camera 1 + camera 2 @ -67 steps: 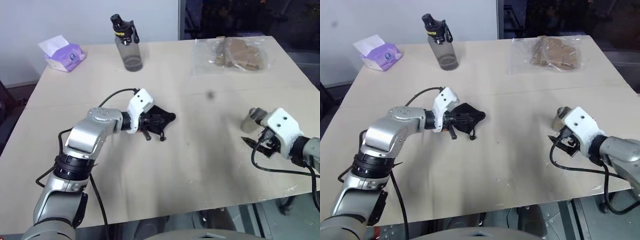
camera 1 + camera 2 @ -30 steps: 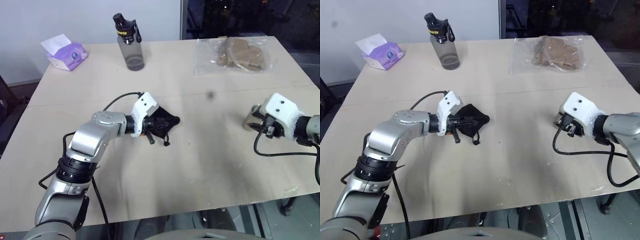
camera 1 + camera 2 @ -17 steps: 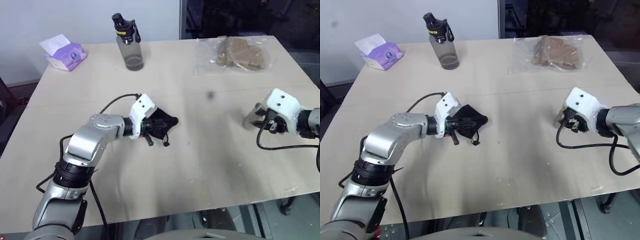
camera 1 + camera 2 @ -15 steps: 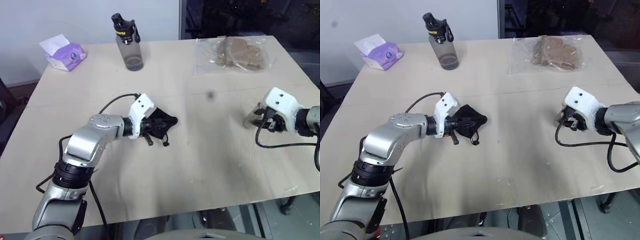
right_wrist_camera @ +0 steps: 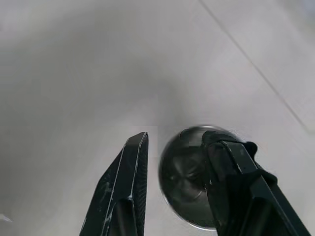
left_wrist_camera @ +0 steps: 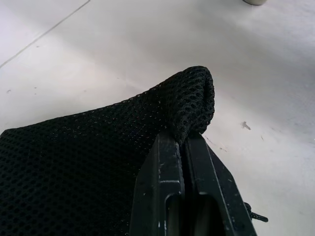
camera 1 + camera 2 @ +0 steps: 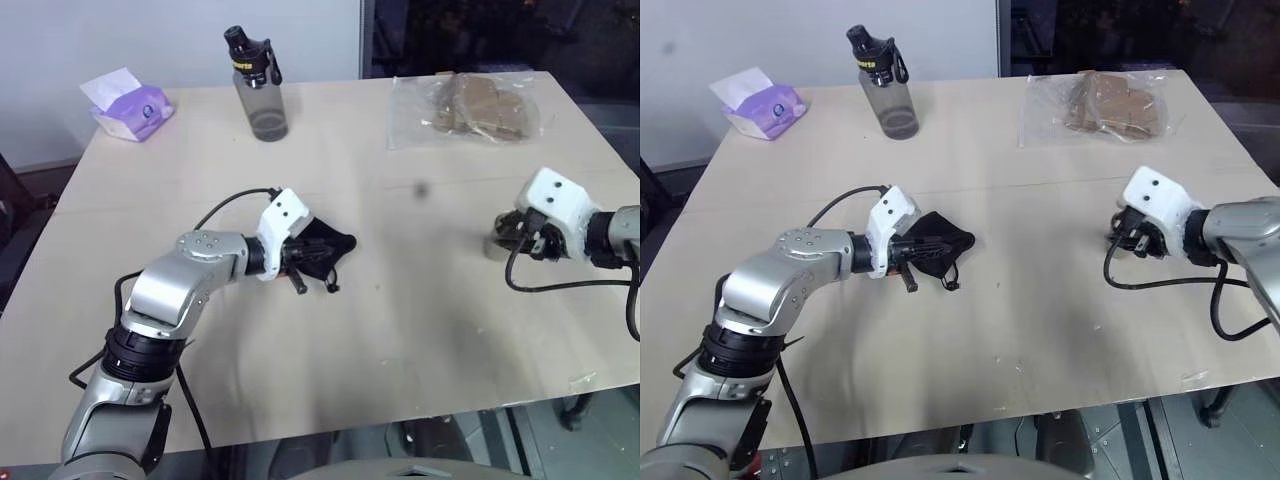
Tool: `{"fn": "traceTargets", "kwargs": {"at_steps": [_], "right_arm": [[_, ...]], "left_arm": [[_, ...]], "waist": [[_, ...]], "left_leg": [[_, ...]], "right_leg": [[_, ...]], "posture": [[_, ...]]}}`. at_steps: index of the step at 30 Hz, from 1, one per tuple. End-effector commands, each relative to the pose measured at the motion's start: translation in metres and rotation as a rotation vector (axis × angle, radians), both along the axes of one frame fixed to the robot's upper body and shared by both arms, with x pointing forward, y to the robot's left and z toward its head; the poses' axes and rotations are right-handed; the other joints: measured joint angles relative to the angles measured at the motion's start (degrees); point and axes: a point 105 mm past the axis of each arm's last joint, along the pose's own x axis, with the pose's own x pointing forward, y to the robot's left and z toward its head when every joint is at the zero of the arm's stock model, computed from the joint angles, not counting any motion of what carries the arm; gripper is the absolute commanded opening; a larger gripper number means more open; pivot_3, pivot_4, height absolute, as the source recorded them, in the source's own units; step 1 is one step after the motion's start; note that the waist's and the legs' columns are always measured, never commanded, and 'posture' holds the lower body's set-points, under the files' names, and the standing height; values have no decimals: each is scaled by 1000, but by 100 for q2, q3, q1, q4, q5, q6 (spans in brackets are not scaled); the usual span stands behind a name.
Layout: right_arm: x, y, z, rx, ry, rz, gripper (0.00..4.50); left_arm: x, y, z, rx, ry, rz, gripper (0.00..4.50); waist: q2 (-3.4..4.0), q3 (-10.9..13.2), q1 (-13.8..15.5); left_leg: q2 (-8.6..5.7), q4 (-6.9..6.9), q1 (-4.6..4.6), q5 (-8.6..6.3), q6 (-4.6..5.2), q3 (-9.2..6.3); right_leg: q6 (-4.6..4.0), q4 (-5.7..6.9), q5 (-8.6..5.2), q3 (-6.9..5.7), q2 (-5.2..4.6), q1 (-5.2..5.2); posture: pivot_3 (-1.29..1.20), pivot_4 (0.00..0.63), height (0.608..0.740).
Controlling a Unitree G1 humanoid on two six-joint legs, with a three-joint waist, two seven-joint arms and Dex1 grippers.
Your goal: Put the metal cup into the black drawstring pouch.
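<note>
The black drawstring pouch (image 7: 334,243) is lying in limp folds (image 7: 321,262), so I expect the pouch's mesh to spread and wrap around the metal cup when the robot pushes the cup in.
The black drawstring pouch (image 7: 330,244) lies on the table left of centre, its cord trailing toward me. My left gripper (image 7: 304,256) is shut on a fold of its mesh fabric (image 6: 189,98), fingertips (image 6: 169,147) pressed together. The metal cup (image 7: 496,244) stands upright near the table's right side. My right gripper (image 5: 176,136) hovers just above it, open. In the right wrist view the cup's mouth (image 5: 183,178) sits under the gap, one finger (image 5: 231,162) overlapping its rim and the other finger (image 5: 129,182) just outside. I cannot tell whether the fingers touch the cup.
A grey bottle with a black cap (image 7: 258,88) and a purple tissue pack (image 7: 130,106) stand at the back left. A clear bag of brown contents (image 7: 470,108) lies at the back right. Bare tabletop (image 7: 420,300) separates pouch and cup.
My right gripper has moved from the cup's near side to over the cup. The cup has stayed in place. The left gripper still pinches the pouch.
</note>
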Motion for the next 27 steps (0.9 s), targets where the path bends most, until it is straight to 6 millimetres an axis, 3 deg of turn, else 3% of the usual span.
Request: {"fn": "traceTargets", "kwargs": {"at_steps": [1, 21, 23, 26, 27], "right_arm": [[-2, 0, 14, -2, -56, -6, 1761], [13, -26, -14, -22, 6, -123, 1761], [14, -26, -17, -23, 17, -117, 1247], [15, -25, -21, -23, 31, -106, 53], [14, -25, -22, -23, 35, -103, 53]], "left_arm": [[-1, -2, 11, -13, -39, -14, 0], [-2, -5, 11, -14, -35, -26, 0], [-2, -5, 11, -14, -36, -27, 0], [-1, -5, 12, -15, -39, -26, 0], [-1, -5, 12, -15, -39, -26, 0]], "waist": [[0, 0, -1], [0, 0, -3], [0, 0, -9], [0, 0, -8], [0, 0, -6]], "left_leg": [[0, 0, 0, 0, 0, 0], [0, 1, 0, 0, 0, 2], [0, 1, 0, 0, 0, 2], [0, 1, 0, 0, 0, 2], [0, 0, 0, 0, 0, 2]], "right_leg": [[0, 0, 0, 0, 0, 0], [0, 0, 0, 0, -1, 0], [0, 0, 0, 0, 0, 0], [0, 0, 0, 0, 0, -1], [0, 0, 0, 0, -1, -1]], "posture": [[0, 150, 740], [0, 150, 740], [0, 150, 740], [0, 150, 740], [0, 150, 740]]}}
